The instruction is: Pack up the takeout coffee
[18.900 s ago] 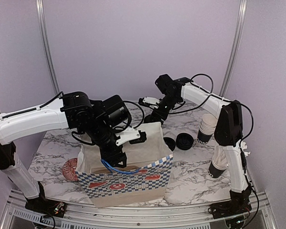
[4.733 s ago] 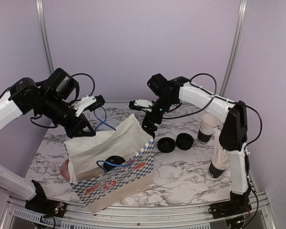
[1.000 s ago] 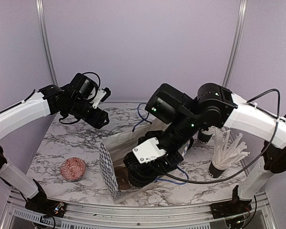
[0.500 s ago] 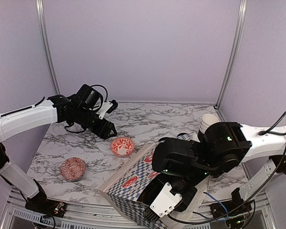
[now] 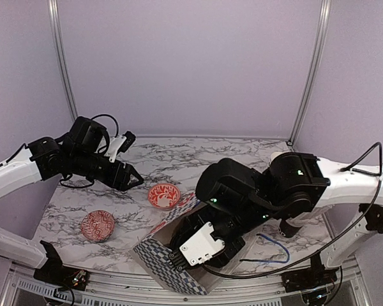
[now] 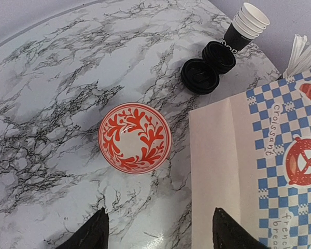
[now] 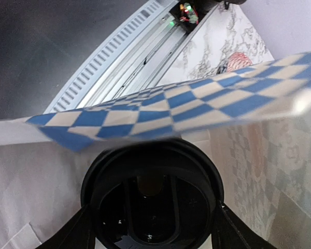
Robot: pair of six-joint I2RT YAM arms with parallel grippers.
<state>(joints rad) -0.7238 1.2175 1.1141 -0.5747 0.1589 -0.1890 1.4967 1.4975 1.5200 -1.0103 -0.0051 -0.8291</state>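
Next, I move my right gripper outward until the bag stands upright before I lower the cup, because the bag is tipping toward the front bar with the cup against the bag's checked side (image 5: 158,256).
A takeout coffee cup with a round black lid (image 7: 153,199) sits between my right gripper's (image 7: 153,223) fingers, which close on its sides, just inside the mouth of the blue-checked paper bag (image 7: 171,106). In the top view the bag (image 5: 163,255) is tilted, mouth up, at the table's front, with my right gripper (image 5: 182,258) at its opening. My left gripper (image 6: 160,236) is open and empty above the marble, near a red patterned bowl (image 6: 135,137); it is also in the top view (image 5: 131,178). The bag's printed side (image 6: 269,166) lies to its right.
Two loose black lids (image 6: 199,75) and a stack of empty cups (image 6: 246,23) stand at the back right, with white straws (image 6: 303,49) beside them. A second red bowl (image 5: 97,225) sits at front left. A blue cord (image 5: 268,252) lies by the right arm. The table's metal rail (image 7: 124,62) runs close under the bag.
The right gripper and cup have shifted up and left at the mouth of the tilted bag. The left arm has drawn back to the left, away from the red bowl.
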